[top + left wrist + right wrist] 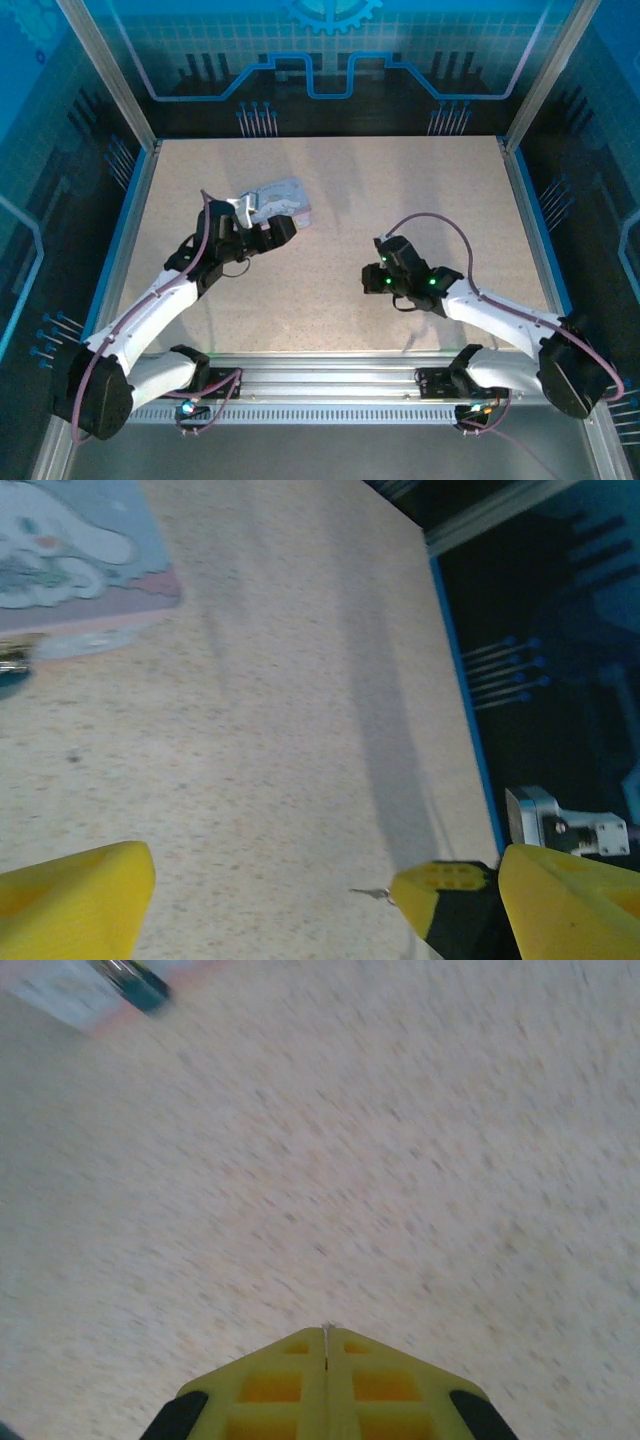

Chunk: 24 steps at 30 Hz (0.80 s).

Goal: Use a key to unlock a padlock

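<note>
The key's loose end (369, 892) sticks out clear of my right gripper's fingers, so my left gripper keeps going toward it and closes on that end (378, 893).
My right gripper (326, 1332) is shut on the key, and only a thin metal sliver (325, 1327) shows at the seam of its yellow fingers. In the left wrist view the key (370, 892) pokes leftward out of the right gripper's yellow-and-black fingertip (445, 885), just above the table. The padlock (135, 980), dark teal with a shiny shackle, lies at the tin's edge, and a sliver of it (10, 670) shows at the far left. My left gripper (325, 910) is open with nothing between its fingers. From above, the left gripper (283, 226) is beside the tin and the right gripper (372, 280) is mid-table.
The pastel cartoon tin (285, 200) lies flat at the left-centre of the speckled table (400, 200); it is also at the top left (70, 550) in the left wrist view. Blue rails (525, 220) and dark glass walls bound the table.
</note>
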Motion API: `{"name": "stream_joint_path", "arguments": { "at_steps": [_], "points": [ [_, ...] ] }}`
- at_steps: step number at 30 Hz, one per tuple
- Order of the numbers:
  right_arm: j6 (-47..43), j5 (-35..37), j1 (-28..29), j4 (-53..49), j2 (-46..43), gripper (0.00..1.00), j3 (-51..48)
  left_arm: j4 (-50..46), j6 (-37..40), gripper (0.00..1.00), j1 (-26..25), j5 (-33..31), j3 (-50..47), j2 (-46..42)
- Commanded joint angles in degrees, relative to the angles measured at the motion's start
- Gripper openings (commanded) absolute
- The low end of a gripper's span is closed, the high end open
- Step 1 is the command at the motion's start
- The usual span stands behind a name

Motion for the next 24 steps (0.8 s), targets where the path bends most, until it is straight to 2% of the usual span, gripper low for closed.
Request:
{"name": "stream_joint_path", "arguments": {
  "at_steps": [1,4,8,14,19,24],
  "points": [
    [2.6,-1.5,-0.5,10.8,-2.5,0.00,-0.9,2.7,-4.5,0.89,-1.5,4.9,3.0,1.6],
    [3.2,-2.3,-0.5,12.6,-3.6,0.00,0.2,7.3,-12.5,0.89,-2.4,4.8,2.4,2.7],
    [2.9,-3.4,-0.5,15.0,-3.4,0.00,2.3,19.3,-30.0,0.90,-4.0,3.2,-1.1,5.0],
    [0.7,-5.2,-0.2,18.0,0.6,0.00,7.1,24.6,-50.7,0.90,-5.8,1.6,-2.4,9.1],
    [-0.9,-6.6,-0.1,19.7,5.4,0.00,11.9,29.1,-62.8,0.87,-7.8,2.3,-3.3,12.5],
    [-1.4,-8.4,0.7,21.7,10.1,0.00,14.6,38.2,-71.3,0.78,-10.1,0.9,-6.2,15.8]
  ]
}}
